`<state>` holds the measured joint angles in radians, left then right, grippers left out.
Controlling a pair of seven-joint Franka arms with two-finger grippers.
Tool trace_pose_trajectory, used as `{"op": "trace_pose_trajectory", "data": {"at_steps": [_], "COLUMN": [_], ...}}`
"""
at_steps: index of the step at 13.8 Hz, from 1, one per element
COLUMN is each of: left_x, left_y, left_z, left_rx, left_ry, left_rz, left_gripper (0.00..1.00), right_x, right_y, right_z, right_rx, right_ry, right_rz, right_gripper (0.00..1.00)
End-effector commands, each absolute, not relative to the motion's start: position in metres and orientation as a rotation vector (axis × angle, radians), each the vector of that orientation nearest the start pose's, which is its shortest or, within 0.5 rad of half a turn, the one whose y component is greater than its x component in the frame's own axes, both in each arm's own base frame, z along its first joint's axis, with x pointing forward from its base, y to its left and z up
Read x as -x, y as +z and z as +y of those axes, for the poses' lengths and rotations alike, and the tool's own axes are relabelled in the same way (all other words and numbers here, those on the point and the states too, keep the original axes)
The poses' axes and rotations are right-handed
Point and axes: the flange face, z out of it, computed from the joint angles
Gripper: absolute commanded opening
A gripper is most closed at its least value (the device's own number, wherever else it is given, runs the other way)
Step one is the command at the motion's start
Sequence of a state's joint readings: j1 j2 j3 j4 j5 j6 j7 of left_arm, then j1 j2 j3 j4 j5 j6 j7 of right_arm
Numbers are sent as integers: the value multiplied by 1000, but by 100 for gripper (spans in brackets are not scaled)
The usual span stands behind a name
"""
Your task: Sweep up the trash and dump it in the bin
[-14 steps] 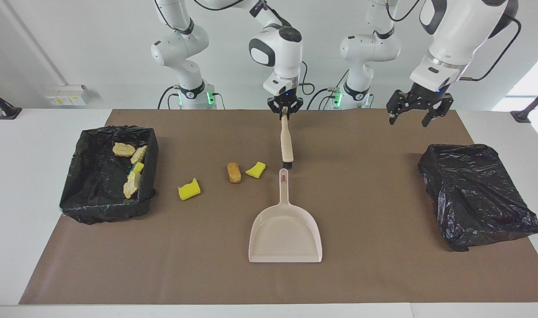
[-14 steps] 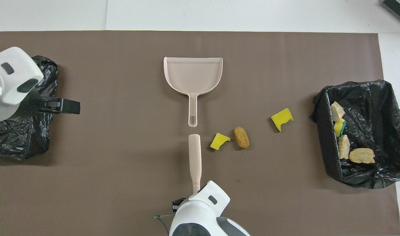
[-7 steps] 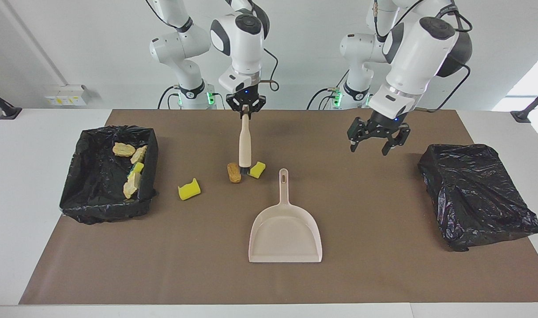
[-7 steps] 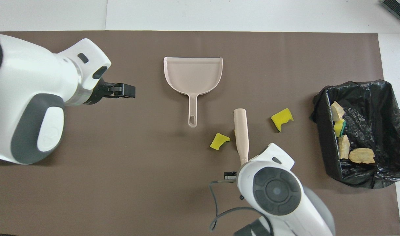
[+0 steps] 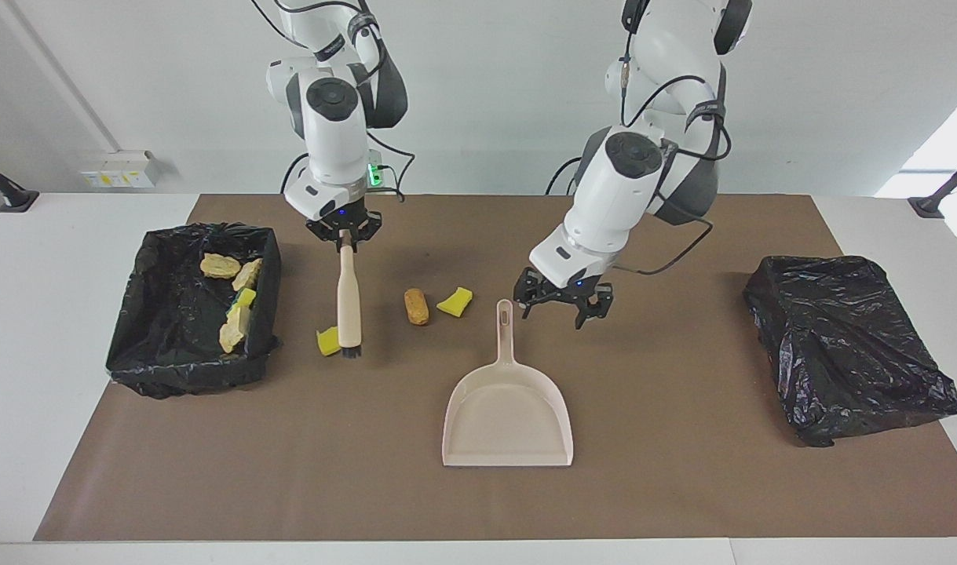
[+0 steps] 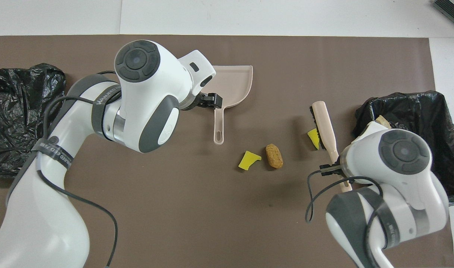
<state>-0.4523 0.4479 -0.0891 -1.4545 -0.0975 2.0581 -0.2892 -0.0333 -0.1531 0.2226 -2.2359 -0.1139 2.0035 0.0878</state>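
The dustpan's bottom (image 6: 234, 85) is smooth and its front edge (image 6: 234, 66) is open, so the roll and the sponge chunks will slide out cleanly when I tilt it.
My right gripper (image 5: 343, 243) is shut on the handle of the beige hand brush (image 5: 348, 302). The brush hangs bristles-down at a yellow sponge chunk (image 5: 326, 340), which it partly hides; both also show in the overhead view: brush (image 6: 324, 124), chunk (image 6: 313, 137). A brown bread roll (image 5: 416, 306) and a second yellow sponge chunk (image 5: 454, 301) lie on the mat beside the beige dustpan's handle (image 5: 505, 329). My left gripper (image 5: 560, 304) is open and empty, low over the mat by that handle. The open black-lined bin (image 5: 268, 290) holds several pieces of trash (image 5: 220, 266).
A second bin wrapped in a black bag (image 5: 847, 345) sits at the left arm's end of the brown mat (image 5: 682, 471). The dustpan's scoop (image 5: 508, 412) lies farther from the robots than the roll, its mouth facing away from them.
My right gripper has carried the brush from beside the dustpan handle toward the right arm's end, to the sponge nearest the bin. My left gripper has come down from over the wrapped bin to the dustpan handle.
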Motion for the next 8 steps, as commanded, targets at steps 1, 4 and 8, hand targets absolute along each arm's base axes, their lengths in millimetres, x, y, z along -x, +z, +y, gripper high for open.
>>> {"op": "trace_pose_trajectory", "data": {"at_steps": [1, 4, 8], "left_x": [-617, -596, -578], "left_y": [435, 396, 371], "left_z": [-368, -408, -425], "left_rx": [3308, 3287, 3265], "left_ry": [-189, -112, -38], "left_rz": [310, 378, 381], "left_gripper": [100, 100, 100], "right_x": [-479, -468, -448], "right_y": [410, 381, 340], "right_z": [43, 18, 19], "right_rx": [3254, 3245, 3233], "right_ry": [82, 68, 71], "right_rz": [-356, -376, -385], "right_gripper": [0, 0, 0]}}
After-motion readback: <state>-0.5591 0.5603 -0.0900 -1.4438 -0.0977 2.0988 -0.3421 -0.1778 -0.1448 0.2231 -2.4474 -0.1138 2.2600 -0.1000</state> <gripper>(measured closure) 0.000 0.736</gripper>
